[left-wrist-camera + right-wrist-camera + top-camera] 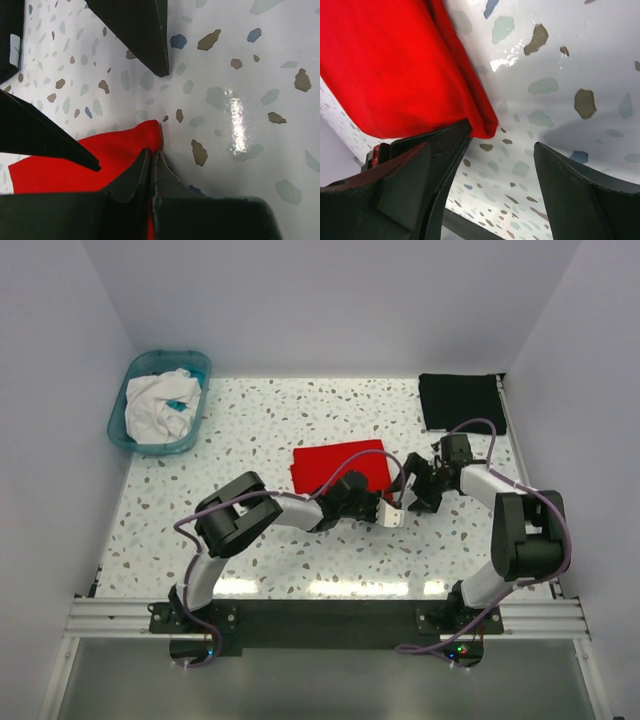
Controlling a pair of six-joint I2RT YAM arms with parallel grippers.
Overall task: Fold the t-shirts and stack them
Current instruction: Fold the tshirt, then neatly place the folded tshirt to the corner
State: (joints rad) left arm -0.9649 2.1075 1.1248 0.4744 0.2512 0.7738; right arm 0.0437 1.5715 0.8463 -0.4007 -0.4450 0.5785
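Note:
The red t-shirt [342, 464] will sag but stay folded when I lift and carry it, because layers lie close together along the folded side edge [465, 75].
The red t-shirt [340, 466] lies folded in the middle of the table. The black t-shirt [460, 400] lies as a flat folded rectangle at the back right. My left gripper [390, 510] is at the red shirt's near right corner. In the left wrist view it [151, 156] is shut, with the red shirt's [75, 160] edge pinched between its fingers. My right gripper [416, 490] is open just right of that corner. In the right wrist view it [502, 135] straddles the red shirt's [395, 65] corner, with my left gripper's tip between its fingers [435, 165].
A teal basin [132, 372] holding white cloth [160, 405] stands at the back left. White walls enclose the speckled table [250, 420] on three sides. The two grippers are very close together.

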